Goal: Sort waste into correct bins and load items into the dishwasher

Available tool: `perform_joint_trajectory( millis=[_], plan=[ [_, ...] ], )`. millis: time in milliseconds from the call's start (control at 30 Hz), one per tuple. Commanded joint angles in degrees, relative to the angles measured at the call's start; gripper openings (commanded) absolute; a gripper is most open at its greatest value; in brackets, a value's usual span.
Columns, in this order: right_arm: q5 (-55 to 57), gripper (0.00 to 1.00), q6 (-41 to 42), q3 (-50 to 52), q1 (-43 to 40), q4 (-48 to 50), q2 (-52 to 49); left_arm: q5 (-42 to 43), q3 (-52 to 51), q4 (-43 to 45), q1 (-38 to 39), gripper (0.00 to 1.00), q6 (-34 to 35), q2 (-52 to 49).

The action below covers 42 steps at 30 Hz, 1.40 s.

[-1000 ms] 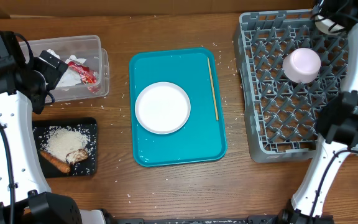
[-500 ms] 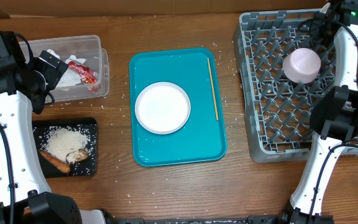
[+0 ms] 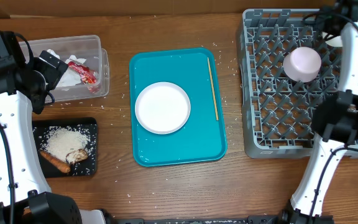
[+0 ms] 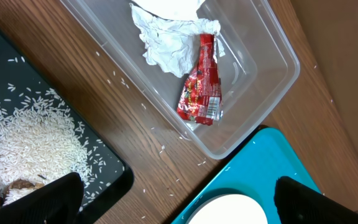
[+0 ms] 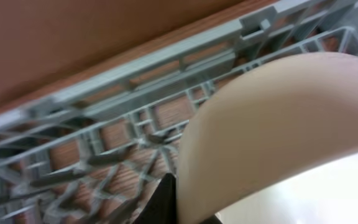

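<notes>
My right gripper should swing around and tip the white bowl (image 3: 333, 41) upside down onto the rack's pegs (image 3: 335, 57), because the bowl is slanting in my right gripper near the rack's back edge.
The left gripper (image 4: 182, 208) hangs open over the clear tub, with nothing between its fingers. The clear tub (image 3: 99, 45) holds a crumpled napkin (image 4: 166, 43) and a red wrapper (image 4: 202, 84). In the black tray lie rice (image 3: 64, 142), a carrot piece (image 3: 55, 163) and a brown chunk (image 3: 76, 154). The plate (image 3: 162, 107) and the wooden stick (image 3: 212, 87) rest on the teal tray. An upturned bowl (image 3: 302, 64) sits in the grey rack (image 3: 272, 124). At the rack's far right corner, the right gripper (image 3: 329, 25) is shut on another white bowl (image 5: 278, 124) at its rim.
Loose rice grains are scattered on the wood around the trays. The cardboard wall runs just behind the rack's back edge (image 5: 142, 74). Both white arm bases stand at the table's front corners.
The right gripper has moved the bowl, held by its rim. The rack has swung from skewed to square with the table edge. The left arm has not moved.
</notes>
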<state>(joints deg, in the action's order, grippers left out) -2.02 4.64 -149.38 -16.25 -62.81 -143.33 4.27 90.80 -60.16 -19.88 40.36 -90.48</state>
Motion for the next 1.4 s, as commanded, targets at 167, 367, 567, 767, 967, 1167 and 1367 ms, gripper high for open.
perform_joint_trajectory(
  millis=[167,367,567,767,967,1167,1367],
  plan=[
    [-36.09,0.04,1.55,1.55,-9.42,3.15,5.62,-0.42,1.05,0.09,0.02,1.00,0.35,0.76],
    [-58.29,0.04,1.68,10.62,-13.68,15.78,5.62,-0.42,1.05,0.09,0.02,1.00,0.35,0.76],
    [-60.50,0.04,10.78,20.00,-14.21,29.05,5.62,-0.42,1.05,0.09,0.02,1.00,0.35,0.76],
    [-58.53,0.04,13.35,23.80,-14.40,32.09,5.62,-0.42,1.05,0.09,0.02,1.00,0.35,0.76],
    [-58.05,0.04,15.43,23.80,-16.24,30.93,5.62,-0.42,1.05,0.09,0.02,1.00,0.37,0.76],
    [-58.03,0.07,16.24,23.80,-17.97,29.35,5.62,-0.42,1.05,0.09,0.02,1.00,0.35,0.76],
    [-58.03,0.11,18.16,23.47,-18.45,27.28,5.66,-0.42,1.05,0.09,0.02,1.00,0.35,0.76]
  ],
)
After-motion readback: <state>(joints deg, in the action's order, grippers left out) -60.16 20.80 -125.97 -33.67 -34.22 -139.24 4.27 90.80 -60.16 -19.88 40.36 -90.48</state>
